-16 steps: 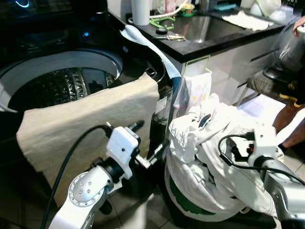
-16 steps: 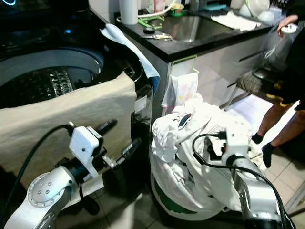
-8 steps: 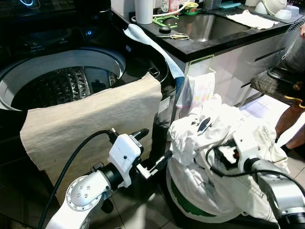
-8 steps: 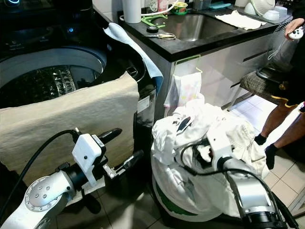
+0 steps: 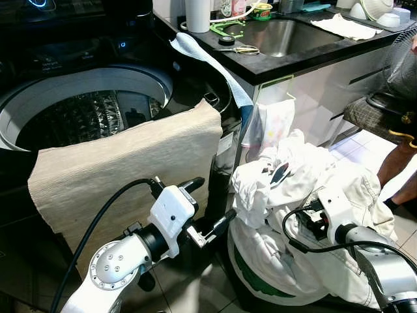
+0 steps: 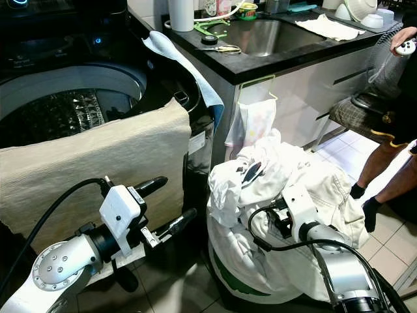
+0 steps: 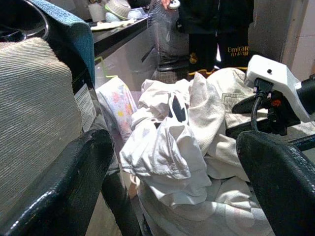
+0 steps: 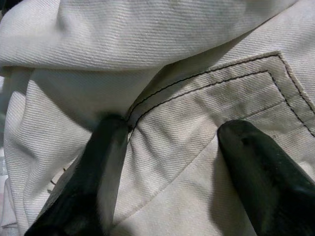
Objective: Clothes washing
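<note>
A dark patch (image 5: 279,173) shows through the white clothes, so I should expect to find coloured clothes hidden beneath the cream twill fabric (image 5: 355,188) when I pick it up.
A heap of white and cream clothes (image 5: 293,176) fills a basket with a green band (image 5: 251,275) beside the top-loading washing machine (image 5: 78,117), whose lid is up and whose steel drum shows. Over the machine's front rim hangs a beige towel (image 5: 124,169). My right gripper (image 8: 172,162) is closing its fingertips (image 8: 110,135) on cream twill fabric near a stitched pocket seam on the heap's right side; its wrist (image 5: 332,212) rests against the pile. My left gripper (image 5: 212,203) hangs open and holds nothing, low between the towel and the heap.
A blue cloth (image 5: 208,62) drapes over the machine's right edge. The dark counter with a sink (image 5: 287,32), scissors and a white roll stands behind. A patterned bag (image 5: 273,124) hangs on the cabinet. A person's legs (image 5: 401,169) and a fan stand at the right on the tiled floor.
My right gripper has moved left and down into the clothes heap. The left arm has barely moved. The camera has shifted slightly.
</note>
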Robot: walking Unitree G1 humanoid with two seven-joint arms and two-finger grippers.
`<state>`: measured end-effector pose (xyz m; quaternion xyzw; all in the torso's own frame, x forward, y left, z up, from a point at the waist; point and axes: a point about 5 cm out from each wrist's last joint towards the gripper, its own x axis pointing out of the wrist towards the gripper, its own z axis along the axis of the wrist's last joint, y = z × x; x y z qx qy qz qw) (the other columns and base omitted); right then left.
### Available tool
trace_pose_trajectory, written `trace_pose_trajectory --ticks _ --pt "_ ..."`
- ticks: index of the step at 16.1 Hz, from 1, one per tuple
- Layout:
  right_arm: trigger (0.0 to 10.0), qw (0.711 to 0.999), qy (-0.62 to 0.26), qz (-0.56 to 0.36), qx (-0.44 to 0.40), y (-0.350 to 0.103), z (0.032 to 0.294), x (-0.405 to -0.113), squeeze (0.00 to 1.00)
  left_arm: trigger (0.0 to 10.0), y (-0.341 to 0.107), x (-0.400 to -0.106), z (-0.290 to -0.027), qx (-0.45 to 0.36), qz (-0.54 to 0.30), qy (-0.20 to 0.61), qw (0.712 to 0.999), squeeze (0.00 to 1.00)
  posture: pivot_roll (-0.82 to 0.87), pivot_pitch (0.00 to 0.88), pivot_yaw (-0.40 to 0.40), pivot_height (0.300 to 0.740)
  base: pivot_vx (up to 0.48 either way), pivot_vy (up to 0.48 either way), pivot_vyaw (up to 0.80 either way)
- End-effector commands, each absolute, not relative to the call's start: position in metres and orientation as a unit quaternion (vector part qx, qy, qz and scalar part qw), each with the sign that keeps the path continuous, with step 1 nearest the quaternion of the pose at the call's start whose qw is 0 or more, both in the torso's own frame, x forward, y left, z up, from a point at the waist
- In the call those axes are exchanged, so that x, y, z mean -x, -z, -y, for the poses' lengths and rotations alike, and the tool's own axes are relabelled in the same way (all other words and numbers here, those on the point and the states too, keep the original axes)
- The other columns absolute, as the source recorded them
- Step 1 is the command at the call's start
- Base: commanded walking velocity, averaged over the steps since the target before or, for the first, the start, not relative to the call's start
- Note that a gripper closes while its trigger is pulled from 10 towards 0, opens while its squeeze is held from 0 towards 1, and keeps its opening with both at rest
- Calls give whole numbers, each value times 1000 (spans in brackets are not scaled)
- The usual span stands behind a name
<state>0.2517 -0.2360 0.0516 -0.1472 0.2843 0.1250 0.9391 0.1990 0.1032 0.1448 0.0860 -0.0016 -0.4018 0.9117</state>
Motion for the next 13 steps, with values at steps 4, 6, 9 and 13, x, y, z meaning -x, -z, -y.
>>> trace_pose_trajectory --ticks 4,6,9,13 --pt "0 936 -122 -303 134 -42 237 -243 0 10000 -147 -198 -101 -93 7 412 907 0 -19 0 -5 719 0 0 0" --pt "0 937 -119 -300 132 -43 239 -242 0 10000 -147 -197 -101 -93 5 414 906 0 -20 0 -3 719 0 0 0" --pt "0 938 -118 -298 130 -44 240 -241 0 10000 -146 -197 -101 -93 3 416 905 0 -22 0 -1 719 0 0 0" --pt "0 940 -121 -294 123 -46 241 -240 0 10000 -147 -198 -101 -80 3 409 909 0 -21 0 -4 719 0 0 0"
